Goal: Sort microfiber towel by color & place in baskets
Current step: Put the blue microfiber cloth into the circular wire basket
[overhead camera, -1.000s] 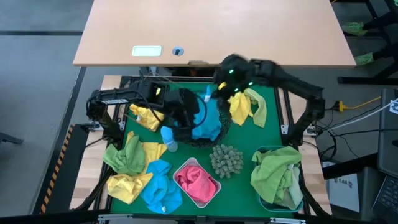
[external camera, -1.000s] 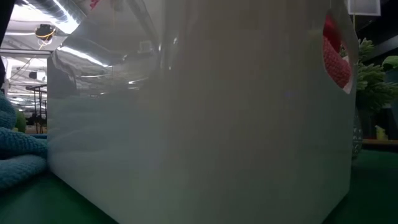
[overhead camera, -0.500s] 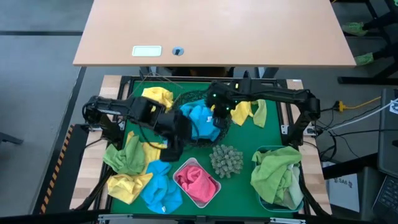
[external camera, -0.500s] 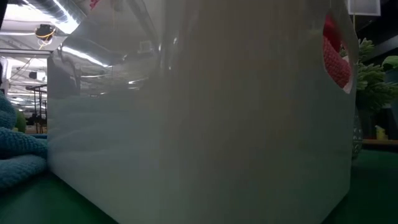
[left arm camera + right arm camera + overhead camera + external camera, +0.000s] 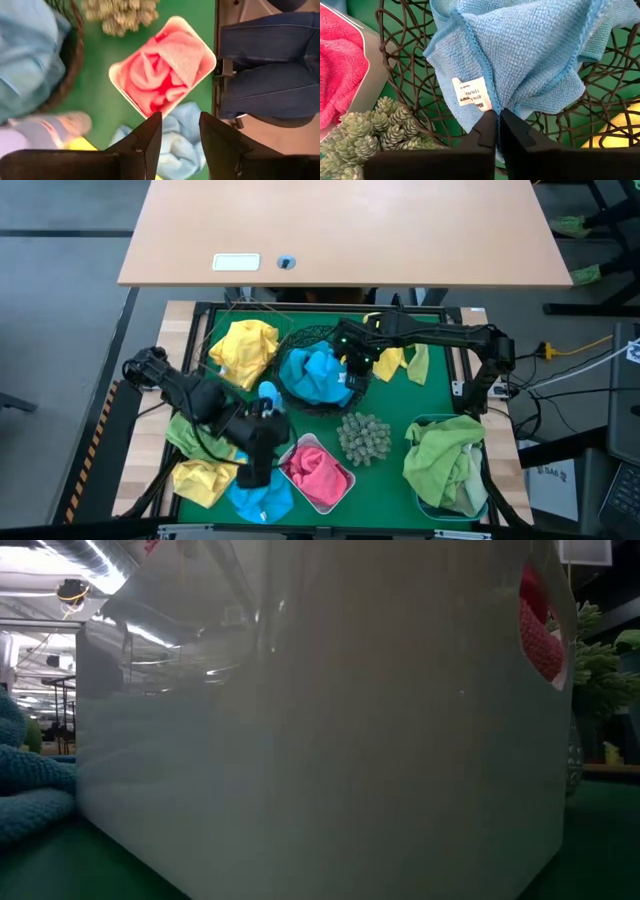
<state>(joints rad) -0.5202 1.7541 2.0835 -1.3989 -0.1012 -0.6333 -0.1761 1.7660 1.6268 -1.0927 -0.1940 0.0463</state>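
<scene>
The loose blue towel (image 5: 264, 500) only touches the yellow towel's edge (image 5: 226, 484), so the blue towel will come away by itself when I pick it up.
The black wire bowl (image 5: 300, 345) holds blue towels (image 5: 316, 375). My right gripper (image 5: 350, 362) is at the bowl's right rim, shut on a blue towel (image 5: 530, 55) that lies in the bowl (image 5: 405, 60). My left gripper (image 5: 180, 117) is open and hovers near the near edge (image 5: 255, 465), above a loose blue towel (image 5: 182, 145) that lies crumpled on the green mat. The white tub (image 5: 318, 472) holds pink towels (image 5: 162, 75). A yellow towel (image 5: 245, 345) fills the thin wire basket. Green towels (image 5: 445, 460) fill the blue tub. My right gripper pinches the blue towel between its two fingers at a hemmed fold (image 5: 495, 102) beside the white label (image 5: 469, 92). It holds several layers. The fingers come from the bowl's right side, slanting down. The towel spreads slack over the bowl's wires.
The spiky grey-green ball (image 5: 365, 435) sits between the bowl and the tubs. A small blue bottle (image 5: 268, 395) stands left of the bowl. Loose green (image 5: 200, 430) and yellow (image 5: 205, 480) towels lie at near left, and more yellow and green ones (image 5: 400, 360) right of the bowl. The white tub's wall (image 5: 320, 740) fills the low view.
My left gripper has swung from the bowl's left side toward the table's near edge and now hangs over the loose blue towel. My right gripper has come from the far edge toward the bowl and gone down, laying its blue towel into the bowl.
</scene>
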